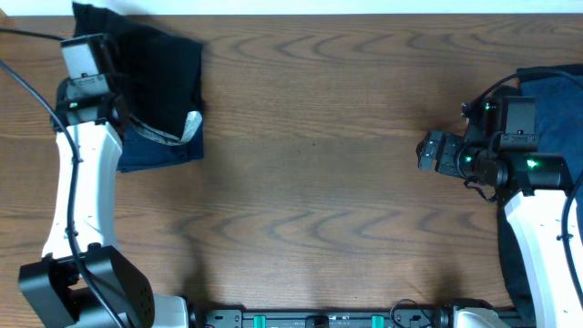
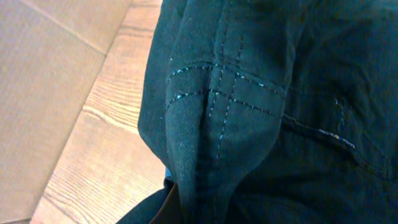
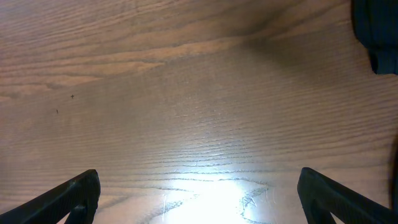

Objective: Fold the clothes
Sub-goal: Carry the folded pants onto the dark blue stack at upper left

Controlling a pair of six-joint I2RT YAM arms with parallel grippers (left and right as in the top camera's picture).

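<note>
My left gripper holds the bunched black garment but should release it and straighten its outer edge point(image 1: 61, 92), as the pale grey waistband strip point(image 1: 171, 138) slants across the navy piece.
The clothes lie in two places. At the far left, a black shorts-like garment point(image 1: 155, 64) with a pale grey waistband strip point(image 1: 187, 126) rests on a navy piece point(image 1: 159, 153). My left gripper point(image 1: 91, 41) is over the black garment's far left part, shut on a bunch of it. In the left wrist view the dark stitched cloth point(image 2: 261, 112) fills the middle and right of the picture, and the fingertips show at the bottom edge. My right gripper point(image 3: 202, 199) point(image 1: 425, 151) hovers open over bare wood, nothing between its fingers point(image 3: 78, 196).
A navy garment point(image 1: 556, 100) lies at the right edge under the right arm; its dark corner point(image 3: 376, 31) shows in the right wrist view. The wooden table point(image 1: 319, 137) ends just past the left pile, with beige floor point(image 2: 43, 81) beyond.
</note>
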